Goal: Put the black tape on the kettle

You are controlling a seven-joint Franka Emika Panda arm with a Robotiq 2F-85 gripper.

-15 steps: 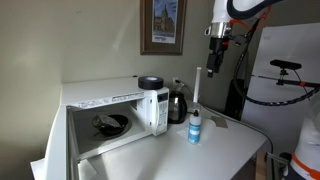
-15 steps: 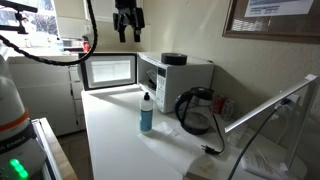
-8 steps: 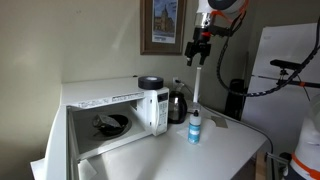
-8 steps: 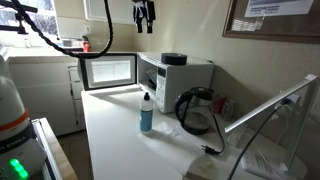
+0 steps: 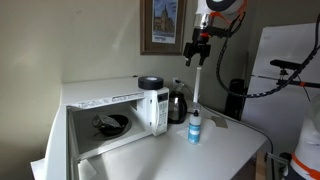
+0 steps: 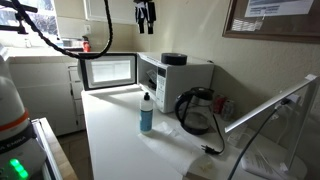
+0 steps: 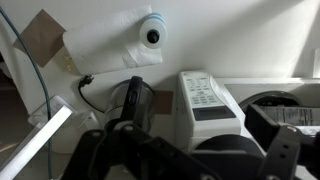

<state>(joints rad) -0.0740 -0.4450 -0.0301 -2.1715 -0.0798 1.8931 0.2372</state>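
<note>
The black tape (image 5: 150, 83) is away from my open gripper, which hangs high, so next I swing outward over the microwave, turn, and pinch the rim (image 5: 160, 82) nearest the kettle.
The black tape roll sits flat on top of the white microwave (image 5: 158, 110), near its front corner. It also shows in the other exterior view (image 6: 173, 59) and in the wrist view (image 7: 215, 148). The dark glossy kettle (image 5: 178, 103) stands on the counter beside the microwave, seen too in an exterior view (image 6: 195, 110) and in the wrist view (image 7: 130, 100). My gripper (image 5: 198, 48) hangs high in the air above kettle and microwave, open and empty, as an exterior view (image 6: 146, 15) also shows. In the wrist view its fingers (image 7: 195, 160) are spread wide.
The microwave door (image 5: 105, 125) stands open, with a dark dish (image 5: 110, 123) inside. A small white-and-blue bottle (image 5: 194, 127) stands on the white counter in front of the kettle, seen too in an exterior view (image 6: 146, 113). A framed picture (image 5: 162, 25) hangs on the wall.
From one second ago to half a second ago my gripper moved sideways through the air toward the microwave and kettle. Since then it has moved only slightly. The black tape roll has not moved.
</note>
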